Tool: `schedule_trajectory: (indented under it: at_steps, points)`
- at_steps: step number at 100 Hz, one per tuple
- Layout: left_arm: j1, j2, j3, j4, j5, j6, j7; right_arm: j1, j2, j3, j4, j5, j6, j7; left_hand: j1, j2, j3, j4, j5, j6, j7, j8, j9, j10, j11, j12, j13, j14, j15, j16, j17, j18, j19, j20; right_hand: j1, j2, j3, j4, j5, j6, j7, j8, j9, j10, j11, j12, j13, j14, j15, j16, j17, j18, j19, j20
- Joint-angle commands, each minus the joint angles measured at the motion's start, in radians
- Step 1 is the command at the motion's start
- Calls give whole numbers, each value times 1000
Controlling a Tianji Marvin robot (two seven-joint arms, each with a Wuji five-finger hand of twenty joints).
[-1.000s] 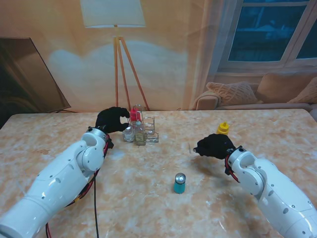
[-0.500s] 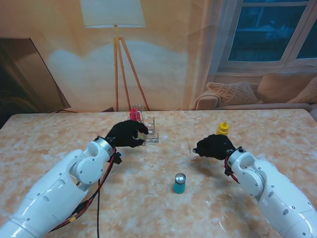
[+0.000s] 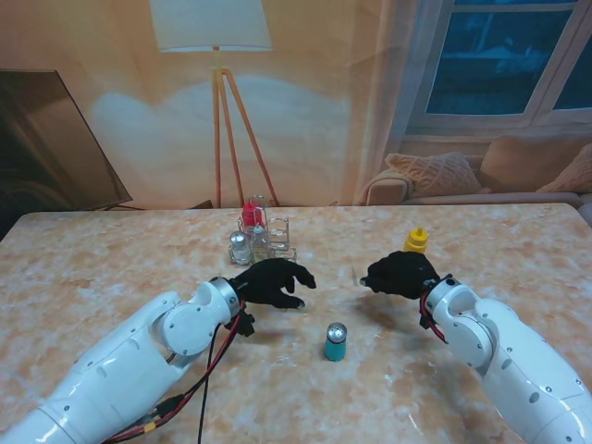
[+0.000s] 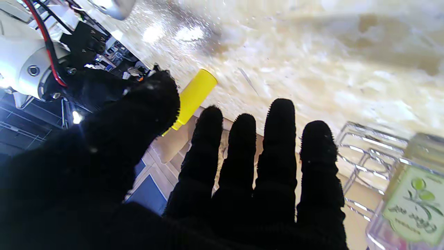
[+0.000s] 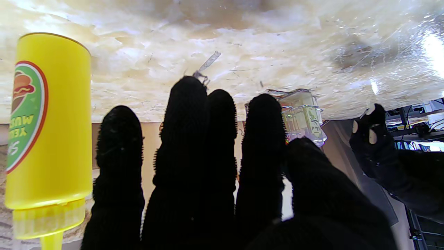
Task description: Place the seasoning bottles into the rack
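Note:
The wire ring [image 3: 285, 254] beside the clear bottle is open and empty, so the teal bottle [image 3: 336, 342] will slip inside and stay upright when I lower it.
The clear wire rack [image 3: 277, 242] stands at the far middle of the table. In it are a red-capped bottle [image 3: 250, 217], a silver-capped bottle [image 3: 239, 244] and a clear bottle with a green label [image 4: 412, 198]. My left hand [image 3: 273, 282] hovers open, fingers spread, just nearer to me than the rack and holding nothing. A teal bottle with a silver cap [image 3: 335, 341] stands alone nearer to me, in the middle. The yellow mustard bottle [image 3: 416, 240] stands upright just behind my right hand [image 3: 400, 274], which is open and empty beside it [image 5: 45, 121].
The marble table top [image 3: 111, 259] runs to a far edge with a floor lamp [image 3: 217, 92] and a sofa [image 3: 481, 171] behind it. In the right wrist view the rack [image 5: 301, 118] and my left hand [image 5: 374, 139] appear across the table.
My left hand has drawn back from the rack, toward me and to the right, uncovering the bottles in it. The right arm has not moved.

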Motion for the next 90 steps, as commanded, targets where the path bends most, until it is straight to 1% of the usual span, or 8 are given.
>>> schedule_trajectory:
  at_steps: [1,6,8,20,30,50,65,90]
  points:
    - [1,-6,13,-4,-10,-7,-33,-11,-3,-1,-4,-5,-2,12,-38,-8,17,15,-30,-26,-43,-14,-49,-6,-25,-23,-45,18,-36,-33,-27,12,-20,-20,-5,0,20,-32,13,-17,8,-7,13,0,7,2,17,-23,5,-5,-3,3,2,13]
    - [3,-7,16,-7,-47,-6,-52,-11,-3,-1,-4,-5,-2,12,-27,-11,19,15,-50,-63,-60,-21,-73,0,-55,-40,-81,37,-58,-48,-53,30,-36,-19,-5,-1,20,-31,13,-16,8,-7,12,-1,7,2,18,-25,5,-5,-2,3,2,13]
    - [4,-6,17,-9,-61,-6,-60,-11,-3,-1,-5,-5,-2,12,-22,-13,20,16,-56,-70,-64,-23,-82,-1,-65,-46,-94,43,-65,-53,-62,35,-41,-17,-4,-1,21,-31,13,-17,8,-7,12,-2,7,2,17,-24,5,-5,-2,3,2,13]
    - [9,-7,25,-15,-118,-16,-85,-13,-2,1,-6,-7,-1,12,-11,-33,32,16,-75,-91,-72,-28,-106,-18,-80,-54,-116,46,-76,-63,-75,40,-51,-13,-4,0,21,-31,13,-17,10,-6,12,-2,8,2,19,-26,6,-4,-2,4,2,13]
    - [9,-5,41,-18,-155,-23,-112,-13,-2,2,-6,-8,0,11,-10,-44,44,15,-85,-99,-71,-30,-120,-20,-87,-58,-126,49,-79,-68,-79,43,-58,-10,-5,0,21,-31,13,-18,10,-6,12,-1,8,2,18,-26,5,-5,-3,2,2,13]
    - [-1,-5,80,-12,-186,-47,-133,-15,-2,5,-7,-11,0,10,0,-67,65,12,-82,-119,-50,-28,-131,-38,-92,-62,-141,53,-86,-80,-91,47,-76,-8,-5,1,21,-31,15,-17,10,-5,12,-1,8,2,18,-23,6,-4,-3,3,2,13]
    - [-10,-7,109,-7,-224,-51,-155,-16,-2,8,-8,-12,2,9,1,-77,74,10,-80,-126,-36,-26,-133,-48,-90,-61,-151,51,-88,-82,-100,44,-87,-7,-5,2,20,-31,13,-16,10,-5,12,-3,9,3,17,-24,6,-4,-3,5,2,14]
    - [-29,-14,150,14,-234,-66,-153,-21,-2,14,-11,-16,2,5,-3,-89,84,7,-82,-132,-24,-27,-154,-53,-89,-53,-181,46,-84,-74,-123,41,-98,0,-5,3,19,-31,13,-17,9,-4,12,-2,8,2,17,-24,6,-4,-3,5,2,14]
